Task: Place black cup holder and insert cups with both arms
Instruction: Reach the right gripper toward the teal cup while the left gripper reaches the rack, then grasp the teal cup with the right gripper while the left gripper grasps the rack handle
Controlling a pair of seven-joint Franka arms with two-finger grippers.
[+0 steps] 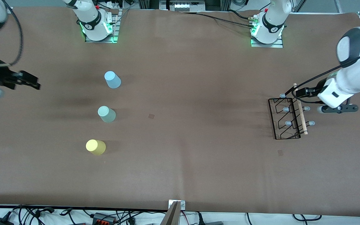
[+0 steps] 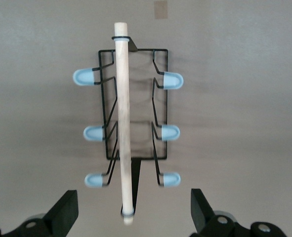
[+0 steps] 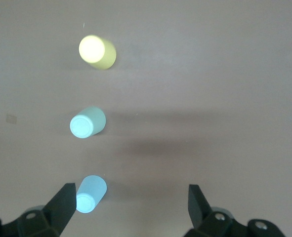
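The wooden rod's end [image 2: 128, 216] points into the gap between the left gripper's open fingers, so the robot should go on lowering that gripper until its fingers are on both sides of the rod [image 2: 125, 167], and then close them.
The black cup holder [image 1: 287, 118] [image 2: 133, 106] stands on the table toward the left arm's end, with its wooden rod on top and pale blue-tipped pegs. My left gripper [image 1: 305, 92] [image 2: 135, 200] hangs open over the rod's end toward the robots' bases and touches nothing. The cups stand in a row toward the right arm's end: light blue [image 1: 112, 80] [image 3: 90, 194], pale green [image 1: 106, 114] [image 3: 87, 122] and yellow [image 1: 95, 147] [image 3: 97, 52]. My right gripper [image 1: 27, 80] [image 3: 131, 192] is open and empty, in the air beside the light blue cup.
Two small brown marks lie on the table cloth, one mid-table [image 1: 151, 116] and one by the holder [image 1: 280, 152]. The arms' bases [image 1: 97, 28] [image 1: 267, 31] stand along the table's edge. Cables and a metal post [image 1: 175, 212] line the edge nearest the front camera.
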